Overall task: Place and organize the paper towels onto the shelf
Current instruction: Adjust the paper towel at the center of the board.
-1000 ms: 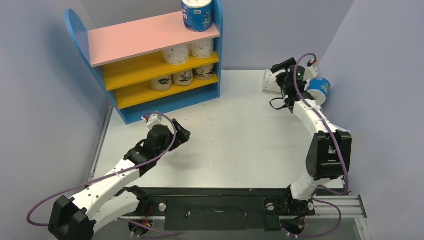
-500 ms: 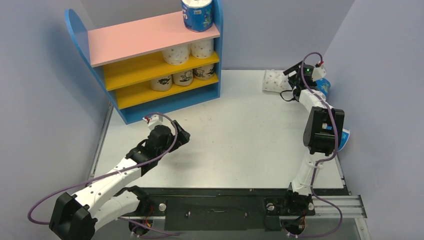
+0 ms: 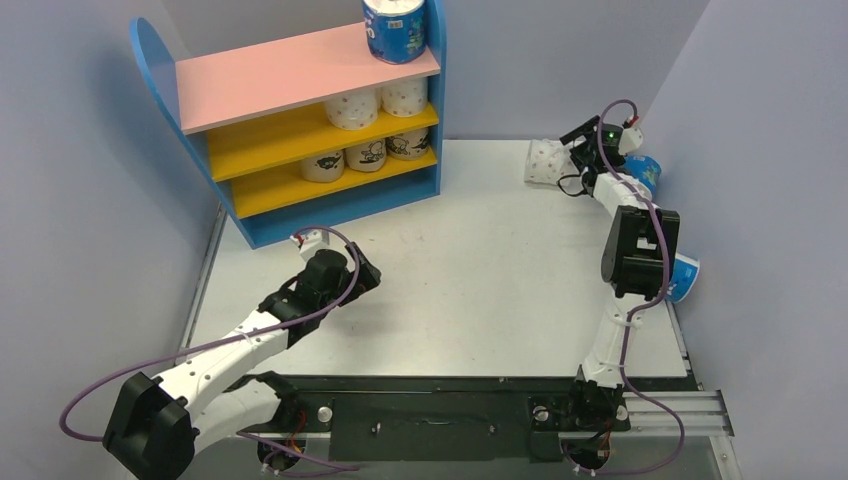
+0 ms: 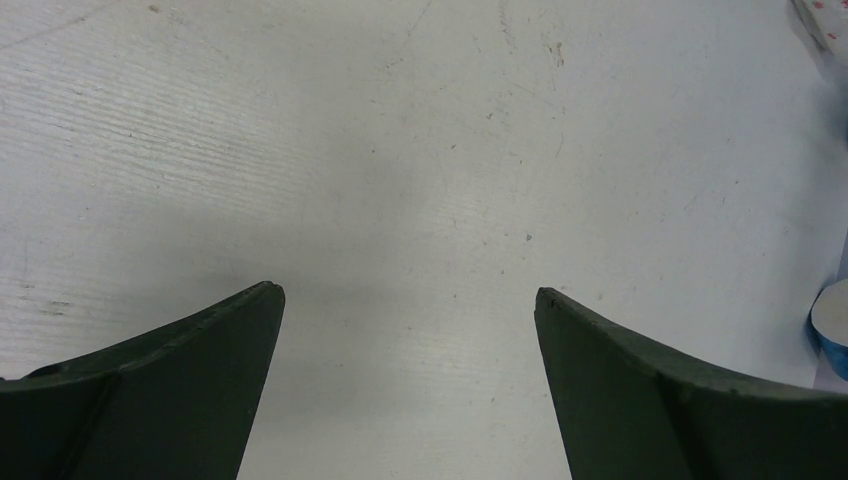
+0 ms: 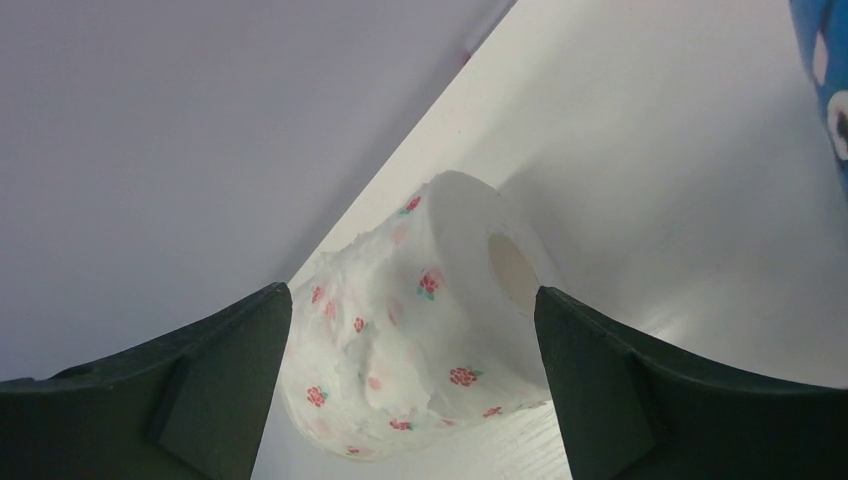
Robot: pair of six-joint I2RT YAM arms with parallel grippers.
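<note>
Next, I move my right gripper back and pinch the roll's end with one finger inside the core hole point(image 5: 512, 270), because the white dotted roll point(image 3: 545, 163) lies at a slant across my right gripper's open fingers.
The shelf point(image 3: 265, 75) stands at the back left. A blue-and-white paper towel point(image 3: 395, 28) is on its pink top, two white dotted ones point(image 3: 352, 108) are on the upper yellow board, and three white ones point(image 3: 366, 154) with black cartoon prints are on the lower board. A white dotted roll point(image 3: 545, 161) point(image 5: 420, 320) lies on its side at the back right. My right gripper point(image 3: 578, 150) point(image 5: 410, 291) is open, its fingers either side of that roll's near end without squeezing it. My left gripper point(image 3: 365, 270) point(image 4: 408, 290) is open over bare table with nothing in it.
A blue roll point(image 3: 645, 172) point(image 5: 825, 60) sits against the right wall behind my right wrist. Another point(image 3: 682, 277) point(image 4: 832, 325) lies by my right elbow at the table's right edge. Walls close in at the back and right.
My right arm has shifted its wrist a little right, towards the blue roll, and its elbow has drawn in. The left arm has hardly moved.
</note>
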